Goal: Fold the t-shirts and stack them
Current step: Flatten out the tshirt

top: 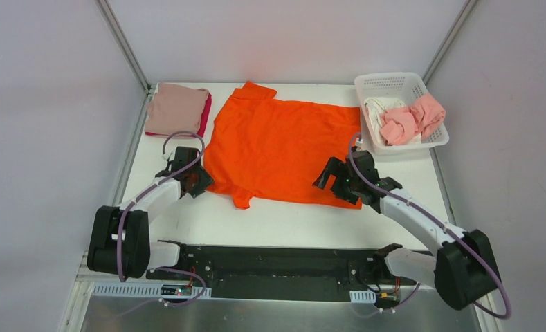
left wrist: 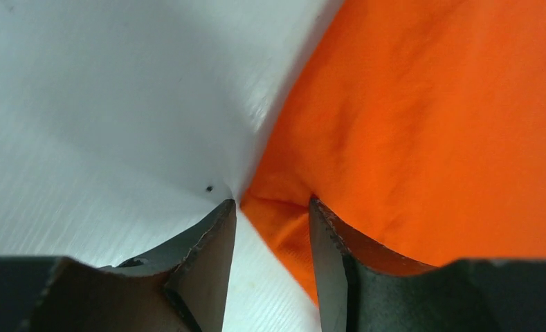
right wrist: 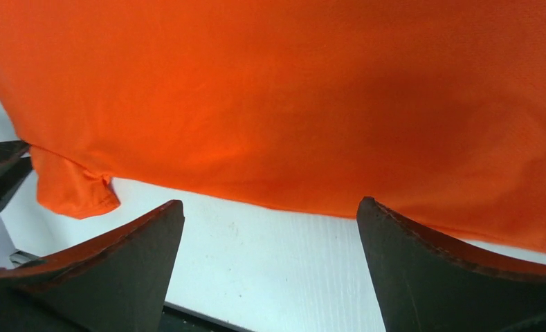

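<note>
The orange t-shirt's near sleeve (top: 240, 196) juts past its near edge, so my right gripper should leave the hem, take the sleeve's end (top: 242, 205) and bring the sleeve in first.
The bright orange t-shirt (top: 284, 149) lies spread flat in the middle of the table. My left gripper (top: 199, 181) is at its near left edge, open. In the left wrist view the jaws (left wrist: 271, 205) stand a little apart, with a corner of the orange cloth (left wrist: 422, 124) lying between them on the table. My right gripper (top: 329, 178) is wide open at the shirt's near right hem. In the right wrist view the gripper (right wrist: 270, 204) has bare table between its fingers, and the orange hem (right wrist: 311, 104) lies just beyond the tips.
A folded dusty pink shirt (top: 176, 107) lies on a crimson one (top: 205, 119) at the back left. A white lattice basket (top: 393, 80) at the back right holds a salmon pink shirt (top: 415, 117) and a white one (top: 376, 111). A black base rail (top: 277, 263) runs along the near edge.
</note>
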`<state>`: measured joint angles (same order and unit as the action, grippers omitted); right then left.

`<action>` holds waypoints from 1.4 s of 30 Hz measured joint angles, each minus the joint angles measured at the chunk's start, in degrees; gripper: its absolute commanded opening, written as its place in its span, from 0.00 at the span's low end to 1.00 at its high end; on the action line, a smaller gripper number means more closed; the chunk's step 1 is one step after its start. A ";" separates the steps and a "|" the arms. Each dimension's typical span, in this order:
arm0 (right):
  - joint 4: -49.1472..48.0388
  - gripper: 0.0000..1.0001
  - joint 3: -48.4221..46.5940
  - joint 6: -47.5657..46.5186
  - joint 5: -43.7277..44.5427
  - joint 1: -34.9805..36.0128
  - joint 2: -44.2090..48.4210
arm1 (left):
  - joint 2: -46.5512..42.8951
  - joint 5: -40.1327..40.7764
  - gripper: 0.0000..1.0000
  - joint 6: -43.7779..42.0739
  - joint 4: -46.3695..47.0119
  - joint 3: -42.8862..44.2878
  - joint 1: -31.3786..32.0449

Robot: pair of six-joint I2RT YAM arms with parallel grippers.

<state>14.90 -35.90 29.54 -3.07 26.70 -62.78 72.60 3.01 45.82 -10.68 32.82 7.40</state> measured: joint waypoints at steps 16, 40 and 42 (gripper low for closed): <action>-9.05 1.00 -5.03 2.43 4.57 0.68 -19.82 | 5.33 -0.76 0.00 0.20 -4.17 7.37 0.02; 12.52 1.00 -5.53 2.49 5.86 1.46 -5.73 | -6.12 8.94 0.99 2.82 -33.11 15.61 1.20; 12.09 1.00 -5.57 0.79 6.29 3.56 -1.92 | -11.23 8.22 0.99 2.95 -32.89 14.73 1.66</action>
<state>26.98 -41.47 30.33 3.22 30.26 -64.71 61.36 11.22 48.77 -43.57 47.55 9.06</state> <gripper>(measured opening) 0.993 0.986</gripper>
